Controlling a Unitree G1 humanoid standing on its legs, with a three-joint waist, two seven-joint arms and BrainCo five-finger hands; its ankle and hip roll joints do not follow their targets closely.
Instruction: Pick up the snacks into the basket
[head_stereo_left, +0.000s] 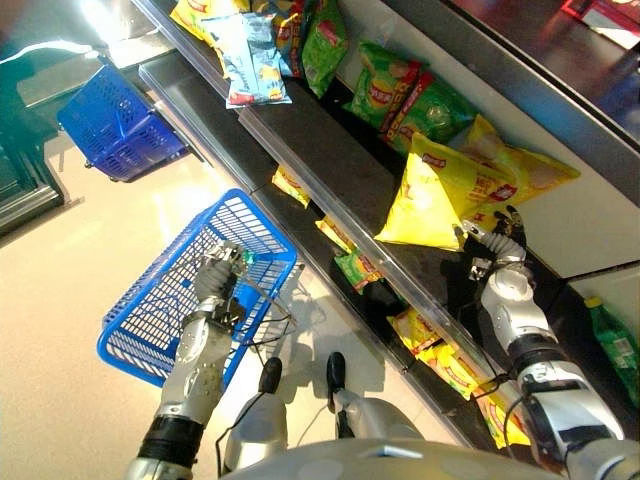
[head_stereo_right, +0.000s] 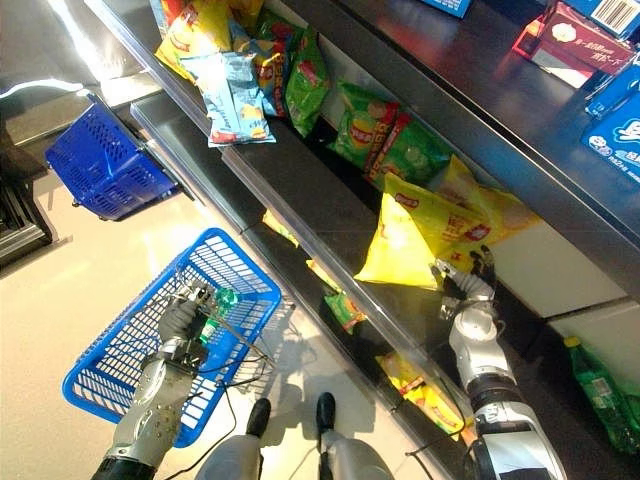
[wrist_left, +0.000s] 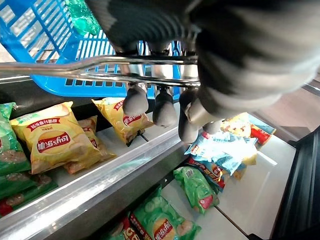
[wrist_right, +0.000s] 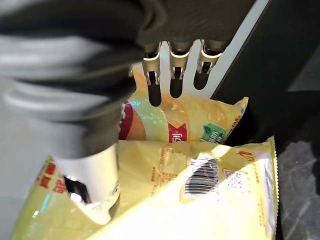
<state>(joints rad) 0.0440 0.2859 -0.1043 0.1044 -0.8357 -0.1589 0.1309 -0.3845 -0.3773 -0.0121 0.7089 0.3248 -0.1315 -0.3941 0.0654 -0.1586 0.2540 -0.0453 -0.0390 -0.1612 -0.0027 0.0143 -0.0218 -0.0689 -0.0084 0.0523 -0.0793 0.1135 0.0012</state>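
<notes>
The front yellow bag's wide (head_stereo_left: 430, 200), shiny film runs out to a thin crimped edge (wrist_right: 274, 187), so I expect the bag to bend into a crease when I carry it.
A big yellow chip bag (head_stereo_left: 440, 195) leans on the middle shelf, with a second yellow bag (head_stereo_left: 530, 175) behind it. My right hand (head_stereo_left: 495, 248) is at the front bag's lower right corner. Its fingers (wrist_right: 155, 95) reach straight over the bag's top edge and the thumb (wrist_right: 95, 185) lies against the bag's side, so the hand is open. My left hand (head_stereo_left: 215, 275) is shut on the metal handle (wrist_left: 75, 70) of the blue basket (head_stereo_left: 150, 335), which hangs low to my left. A green bottle (head_stereo_right: 222, 300) shows by the hand at the basket.
Green chip bags (head_stereo_left: 400, 95) and a light blue bag (head_stereo_left: 250, 60) lie farther along the same shelf. Yellow and green packets (head_stereo_left: 440, 350) sit on the lower shelf under its metal edge (head_stereo_left: 330, 190). A second blue basket (head_stereo_left: 115, 125) stands on the floor. A green bottle (head_stereo_left: 615, 345) is at the right.
</notes>
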